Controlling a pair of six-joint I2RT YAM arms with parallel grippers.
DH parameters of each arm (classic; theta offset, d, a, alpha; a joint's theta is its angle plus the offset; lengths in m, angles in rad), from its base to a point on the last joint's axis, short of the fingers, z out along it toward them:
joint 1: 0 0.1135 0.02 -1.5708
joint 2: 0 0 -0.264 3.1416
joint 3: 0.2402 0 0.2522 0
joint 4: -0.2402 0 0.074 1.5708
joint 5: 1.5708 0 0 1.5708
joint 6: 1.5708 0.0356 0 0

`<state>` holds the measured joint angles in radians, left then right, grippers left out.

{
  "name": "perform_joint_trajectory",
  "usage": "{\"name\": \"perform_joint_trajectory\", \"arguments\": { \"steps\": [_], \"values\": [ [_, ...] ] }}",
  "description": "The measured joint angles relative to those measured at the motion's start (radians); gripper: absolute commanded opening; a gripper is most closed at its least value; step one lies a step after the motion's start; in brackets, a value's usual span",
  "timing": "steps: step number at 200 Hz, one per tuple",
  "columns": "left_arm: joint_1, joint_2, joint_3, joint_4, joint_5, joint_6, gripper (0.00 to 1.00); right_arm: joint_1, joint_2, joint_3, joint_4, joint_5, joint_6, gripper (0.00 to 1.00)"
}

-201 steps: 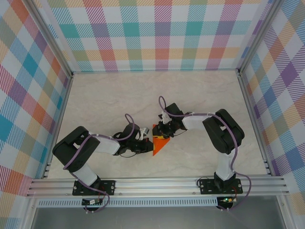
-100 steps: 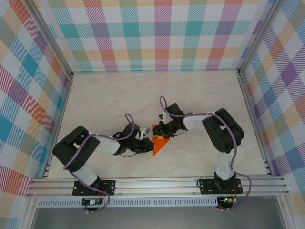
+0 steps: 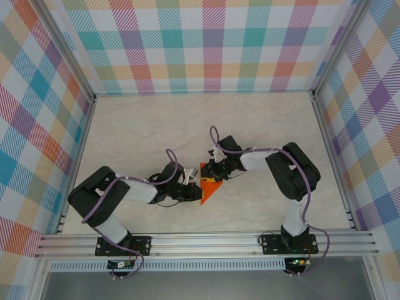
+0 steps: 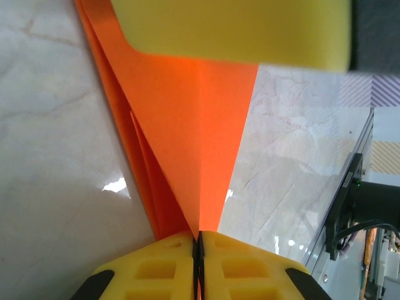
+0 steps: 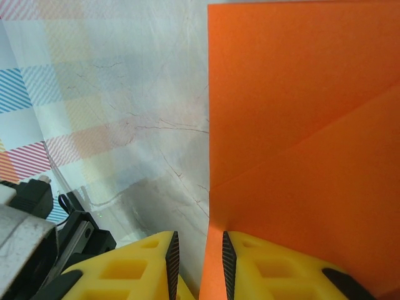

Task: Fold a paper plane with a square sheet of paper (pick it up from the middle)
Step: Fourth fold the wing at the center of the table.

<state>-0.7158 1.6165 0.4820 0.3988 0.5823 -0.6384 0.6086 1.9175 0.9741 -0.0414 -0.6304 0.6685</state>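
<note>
The flap stays raised off the paper layers (image 4: 147,178) beneath because my left gripper pinches its tip, so this gripper should open and press the flap flat (image 4: 187,169).
The square sheet of paper (image 3: 211,189), bright orange, lies folded into a small creased triangle on the marble table between both arms. My left gripper (image 3: 194,187) meets it from the left. In the left wrist view its yellow fingers (image 4: 156,269) are shut on a pointed flap of the sheet (image 4: 194,125), pinched in the slit of the left gripper (image 4: 199,237). My right gripper (image 3: 213,174) comes in from the back right. In the right wrist view the right gripper (image 5: 200,244) is open, a gap between its pads, and the sheet's (image 5: 300,125) straight edge sits against the right pad.
The yellow finger (image 4: 231,31) of the right gripper crosses the top of the left wrist view, resting over the paper. Checked walls (image 3: 200,44) and aluminium rails (image 3: 206,240) box the table in. Bare marble (image 3: 150,131) lies behind and to both sides.
The left gripper has crept slightly to the right against the paper. The paper and the right arm stay where they were.
</note>
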Motion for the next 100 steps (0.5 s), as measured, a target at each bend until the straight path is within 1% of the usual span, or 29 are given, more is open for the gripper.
{"name": "perform_joint_trajectory", "arguments": {
  "steps": [11, 36, 66, 100],
  "values": [
    [-0.003, -0.005, -0.001, -0.005, -0.006, 0.01, 0.05, 0.0, 0.0, 0.0, 0.001, 0.0, 0.0, 0.28],
    [-0.009, -0.024, -0.002, -0.024, -0.019, 0.042, 0.03, 0.0, 0.0, 0.0, 0.001, -0.002, 0.0, 0.28],
    [-0.018, -0.028, -0.002, -0.038, -0.026, 0.077, 0.03, 0.001, 0.0, -0.003, 0.008, -0.004, 0.0, 0.28],
    [-0.026, -0.029, -0.002, -0.038, -0.027, 0.099, 0.05, 0.002, 0.0, -0.006, 0.012, -0.008, 0.0, 0.28]
  ]
}}
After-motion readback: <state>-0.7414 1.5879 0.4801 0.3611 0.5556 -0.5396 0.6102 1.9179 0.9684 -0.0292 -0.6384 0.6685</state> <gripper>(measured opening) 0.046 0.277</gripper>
